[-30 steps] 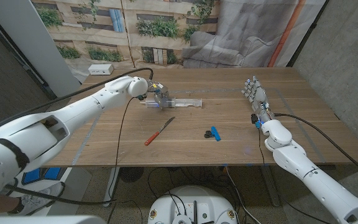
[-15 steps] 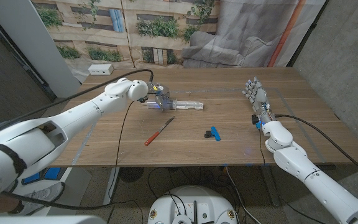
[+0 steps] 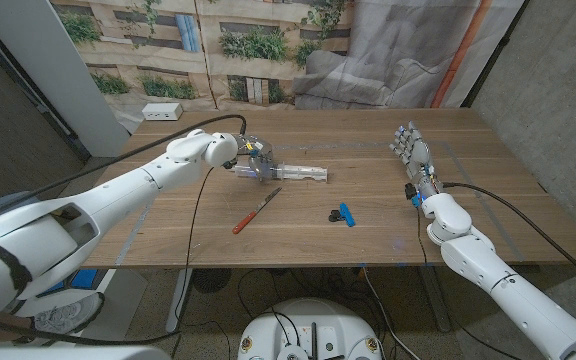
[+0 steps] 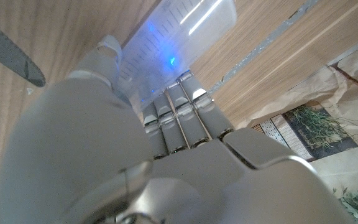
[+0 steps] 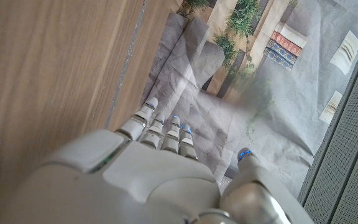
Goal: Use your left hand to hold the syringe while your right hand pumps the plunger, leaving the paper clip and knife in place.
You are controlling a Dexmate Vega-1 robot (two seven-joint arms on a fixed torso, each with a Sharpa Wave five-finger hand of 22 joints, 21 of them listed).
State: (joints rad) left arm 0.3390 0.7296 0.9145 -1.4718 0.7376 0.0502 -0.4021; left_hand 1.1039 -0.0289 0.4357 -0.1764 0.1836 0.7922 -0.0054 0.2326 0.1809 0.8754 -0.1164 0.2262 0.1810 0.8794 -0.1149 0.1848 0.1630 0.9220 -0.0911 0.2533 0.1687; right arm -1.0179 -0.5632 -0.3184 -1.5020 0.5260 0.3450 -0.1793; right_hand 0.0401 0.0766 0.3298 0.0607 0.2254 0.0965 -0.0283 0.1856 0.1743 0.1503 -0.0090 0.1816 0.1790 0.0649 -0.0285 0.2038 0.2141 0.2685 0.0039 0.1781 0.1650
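I expect the plunger to slide straight in and stay there when I push it, because a long part of the plunger [image 3: 320, 174] sticks out of the syringe's body.
A clear syringe [image 3: 303, 172] lies lengthwise near the middle of the wooden table [image 3: 368, 240], its plunger end toward the right. My left hand [image 3: 252, 158] grips its left end. In the left wrist view the fingers [image 4: 178, 118] curl around the translucent barrel [image 4: 179, 25], lit blue. A knife [image 3: 256, 211] with a red handle lies in front of the syringe, its blade [image 4: 11, 53] visible beside my left hand. A blue and black paper clip [image 3: 342, 213] lies to the right of the knife. My right hand [image 3: 410, 152] stands far right, fingers [image 5: 160, 134] apart, holding nothing.
A white power strip [image 3: 162, 112] sits at the table's far left corner. A grey draped sheet [image 3: 368, 70] and a printed backdrop [image 3: 218, 40] hang behind the table. A grey panel [image 3: 58, 70] leans at the left.
My left hand has carried the syringe a little to the right and toward the table's front. The right hand, knife and paper clip have stayed put.
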